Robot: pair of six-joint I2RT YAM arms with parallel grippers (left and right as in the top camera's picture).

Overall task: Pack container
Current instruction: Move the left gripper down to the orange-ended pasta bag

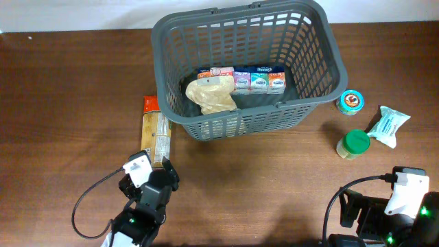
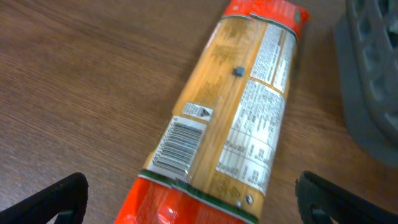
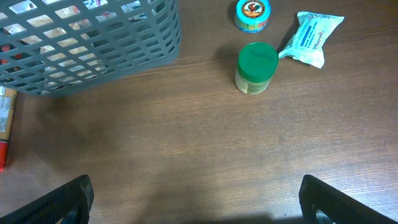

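Note:
My left gripper's open fingers are wide enough for the spaghetti packet's narrow width [image 2: 208, 163] and are clear of the container. I should go down now until they close on the packet at its near end [image 1: 160, 155].
The large dark grey container [image 1: 312, 103] stands at the back centre of the table, holding a row of small cartons [image 1: 240, 79] and a tan bag [image 1: 216, 96]. A long orange and red spaghetti packet [image 1: 155, 130] lies flat left of it. My left gripper [image 1: 159, 171] is open right over the packet's near end; in the left wrist view the packet [image 2: 230, 118] runs between the two spread fingers [image 2: 193, 202], with the container's corner [image 2: 373, 81] at the right. My right gripper [image 3: 196, 199] is open and empty above bare table at the front right.
Right of the container lie a green-lidded jar [image 1: 354, 143], a small round tin [image 1: 352, 101] and a white wipes packet [image 1: 388, 125]. They also show in the right wrist view: the jar [image 3: 257, 67], the tin [image 3: 252, 14], the wipes packet [image 3: 312, 36] and the container's wall [image 3: 93, 43].

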